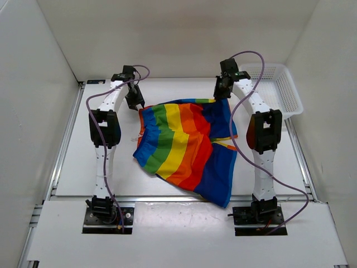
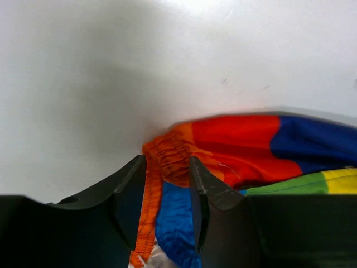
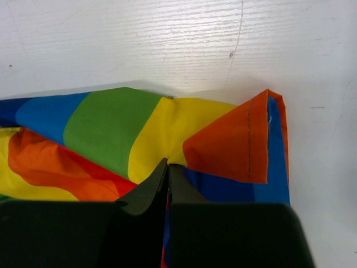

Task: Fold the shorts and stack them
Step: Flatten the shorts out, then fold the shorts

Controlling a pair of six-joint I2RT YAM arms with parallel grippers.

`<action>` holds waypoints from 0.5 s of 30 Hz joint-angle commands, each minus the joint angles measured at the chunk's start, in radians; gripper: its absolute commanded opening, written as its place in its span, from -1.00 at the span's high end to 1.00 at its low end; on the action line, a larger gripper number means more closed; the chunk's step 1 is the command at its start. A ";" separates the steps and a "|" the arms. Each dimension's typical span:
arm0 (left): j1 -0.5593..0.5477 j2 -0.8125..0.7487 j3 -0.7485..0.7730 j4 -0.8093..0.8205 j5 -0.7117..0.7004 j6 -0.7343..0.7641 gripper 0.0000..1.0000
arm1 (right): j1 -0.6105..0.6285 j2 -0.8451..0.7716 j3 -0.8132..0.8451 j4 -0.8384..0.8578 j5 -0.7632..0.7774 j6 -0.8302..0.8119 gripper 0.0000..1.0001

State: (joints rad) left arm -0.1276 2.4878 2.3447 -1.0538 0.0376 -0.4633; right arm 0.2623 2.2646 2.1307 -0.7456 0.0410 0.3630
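My left gripper needs to cover the shorts' orange waistband (image 2: 149,215), which sticks out past the blue layer at the shorts' far corner, by pulling the blue layer over it (image 2: 176,215) before pinching both.
The rainbow-striped shorts (image 1: 184,148) lie spread on the white table, partly folded, with a blue leg reaching toward the near edge. My left gripper (image 1: 139,106) is at their far left corner. In the left wrist view its jaws (image 2: 167,167) stand apart, with the gathered orange waistband and blue cloth of the shorts (image 2: 240,148) lying between them. My right gripper (image 1: 222,96) is at the far right edge of the garment. In the right wrist view it (image 3: 168,164) is shut, pinching a fold of the shorts (image 3: 111,123) where yellow meets an orange flap.
A white mesh basket (image 1: 279,89) stands at the back right corner, just beyond the right arm. White walls enclose the table on three sides. Bare tabletop (image 1: 83,167) shows to the left of the shorts.
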 commanded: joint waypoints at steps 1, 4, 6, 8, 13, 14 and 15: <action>-0.004 -0.162 -0.096 -0.015 -0.030 -0.024 0.07 | -0.012 -0.074 -0.017 0.014 -0.018 -0.002 0.99; -0.004 -0.259 -0.231 0.017 -0.015 -0.075 0.23 | -0.012 -0.074 -0.026 0.014 -0.018 -0.002 0.99; -0.004 -0.282 -0.307 0.067 0.071 -0.084 0.64 | -0.012 -0.083 -0.026 0.014 -0.027 -0.002 0.99; -0.004 -0.270 -0.317 0.067 0.094 -0.100 0.75 | -0.012 -0.083 -0.026 0.023 -0.036 0.007 0.99; -0.014 -0.293 -0.363 0.077 0.067 -0.153 -0.50 | -0.012 -0.094 -0.045 0.023 -0.047 0.007 0.99; -0.014 -0.311 -0.377 0.086 0.047 -0.164 -0.66 | -0.012 -0.106 -0.054 0.023 -0.047 0.007 0.99; -0.014 -0.360 -0.415 0.086 0.003 -0.179 -0.73 | -0.012 -0.106 -0.063 0.023 -0.047 0.007 0.99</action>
State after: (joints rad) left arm -0.1322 2.2711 1.9797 -0.9833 0.0887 -0.5926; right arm 0.2546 2.2383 2.0808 -0.7303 0.0139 0.3668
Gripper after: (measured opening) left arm 0.837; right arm 0.012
